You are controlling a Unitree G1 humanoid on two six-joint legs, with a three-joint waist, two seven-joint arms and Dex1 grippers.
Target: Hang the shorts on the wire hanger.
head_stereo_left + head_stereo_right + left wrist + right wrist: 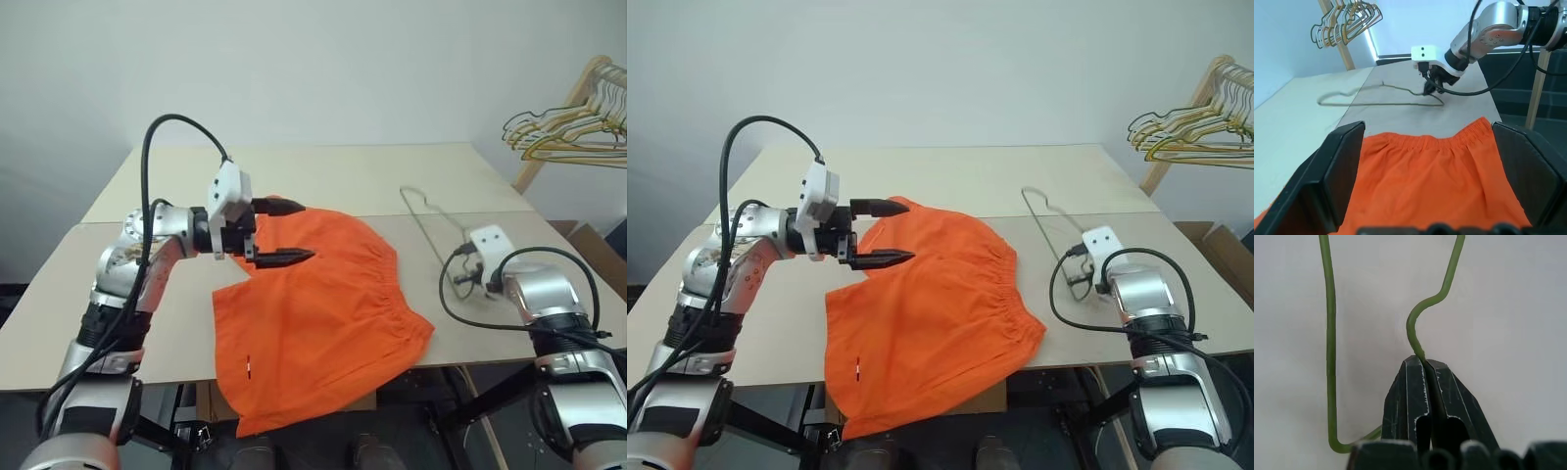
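Observation:
The robot's right gripper pinches the hanger's near bend (1418,350) with only the ends of its fingers, so the left gripper should hold the hanger's far end (404,191) while the right gripper takes a new grip.
The orange shorts (323,313) lie spread on the table, waistband toward the right, one leg hanging over the front edge. My left gripper (304,231) hovers well above their far left part, pointing right, fingers open and empty. The thin grey-green wire hanger (1376,104) is held up just above the table right of the shorts. My right gripper (1422,360) is shut on the hanger's wire (1331,333) near a bend, at the end closest to me.
The beige table (323,176) is made of two tops joined by a seam. A wooden rack with a bunch of yellowish wire hangers (573,122) stands past the table's far right corner. A black cable loops beside my right wrist (456,294).

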